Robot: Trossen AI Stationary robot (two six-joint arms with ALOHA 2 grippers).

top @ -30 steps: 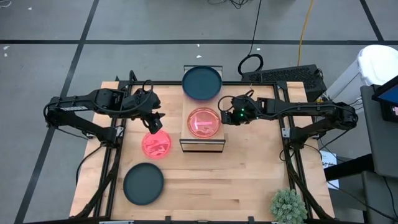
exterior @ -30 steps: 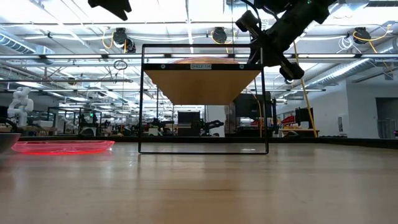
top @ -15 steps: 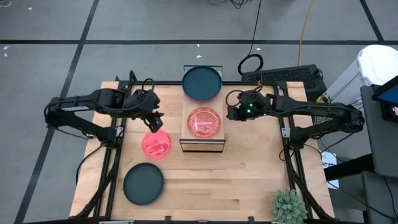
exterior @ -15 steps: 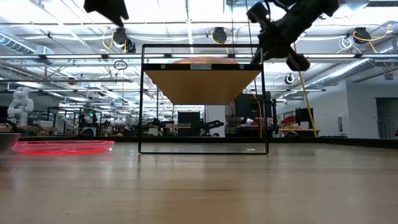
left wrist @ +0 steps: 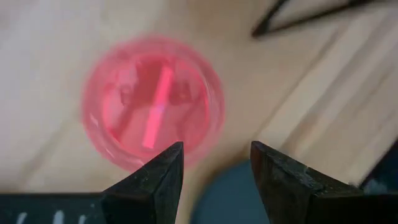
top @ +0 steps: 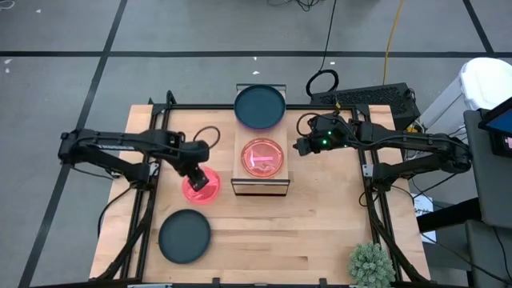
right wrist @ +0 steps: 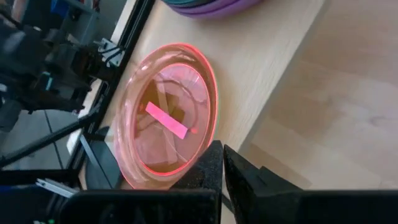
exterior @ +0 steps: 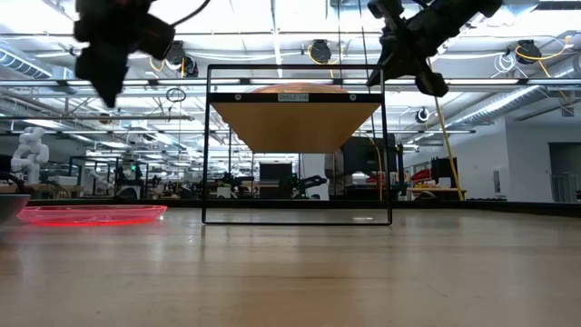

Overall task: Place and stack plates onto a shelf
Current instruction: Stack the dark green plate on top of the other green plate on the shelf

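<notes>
My left gripper goes on toward the near dark plate's rim [top: 189,211] until its fingers are on both sides of it, because the dark plate's rim is clear of the pink-red plate next to it.
A translucent pink-red plate [top: 200,187] lies flat on the table left of the shelf [top: 260,186]. My left gripper [left wrist: 214,155] hangs open above it, pointing down, well clear of it in the low view [exterior: 104,68]. A second pink-red plate [top: 262,157] rests on the shelf's wood top. My right gripper [top: 298,146] is shut and holds nothing; it hovers just right of the shelf, above its top [exterior: 399,59]. One dark plate [top: 259,106] sits at the far edge and another [top: 185,236] at the near left.
In the right wrist view, purple plate rims [right wrist: 211,6] show on the shelf's far end, under the far dark plate. A small green plant [top: 370,266] stands at the near right corner. Bare wood [top: 304,232] lies in front of the shelf.
My left gripper has sunk toward the pink-red plate on the table and tipped over until it points down, staying open. My right gripper has drawn back from the shelf toward the table's right and far side, rising a little and rolling, still shut.
</notes>
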